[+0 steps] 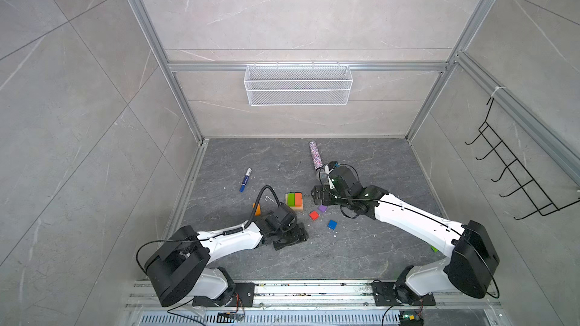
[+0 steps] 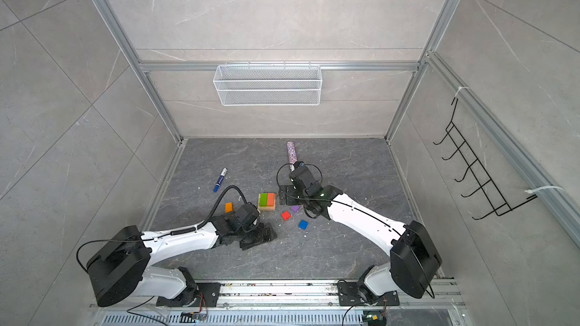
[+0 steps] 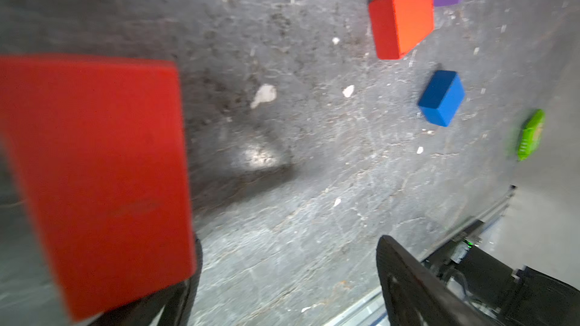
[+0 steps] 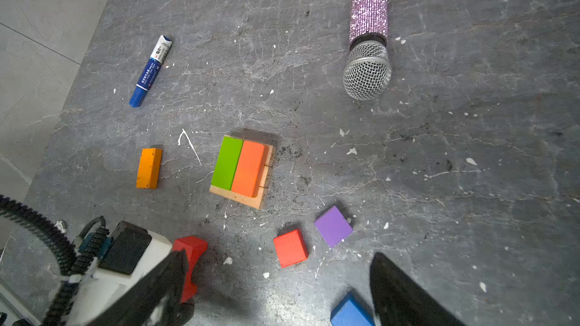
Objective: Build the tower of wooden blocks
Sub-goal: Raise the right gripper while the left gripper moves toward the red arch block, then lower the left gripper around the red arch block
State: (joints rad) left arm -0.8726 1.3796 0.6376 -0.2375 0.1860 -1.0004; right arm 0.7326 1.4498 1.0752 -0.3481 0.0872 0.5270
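Observation:
Next, I move outward, lift clear and center my left gripper's open fingers over the block (image 3: 99, 184), because the red block is outside those fingers, against one finger (image 3: 180, 250).
The tower (image 1: 294, 201) (image 4: 243, 169) is a tan base carrying a green and an orange oblong side by side. Loose wood blocks lie around it: an orange oblong (image 4: 149, 168), a red cube (image 4: 290, 247), a purple cube (image 4: 333, 225) and a blue cube (image 4: 350, 312). A larger red block (image 3: 94, 177) (image 4: 188, 261) rests on the floor against one finger of my left gripper (image 3: 288, 293) (image 1: 293, 239). That gripper is open, with bare floor between its jaws. My right gripper (image 4: 282, 296) (image 1: 317, 196) hangs open just right of the tower, above the cubes.
A glittery microphone (image 4: 368, 26) lies behind the right gripper, and a blue marker (image 4: 150, 70) at the back left. A green packet (image 3: 530, 134) sits by the right arm's base. A wire basket (image 1: 298, 84) hangs on the back wall.

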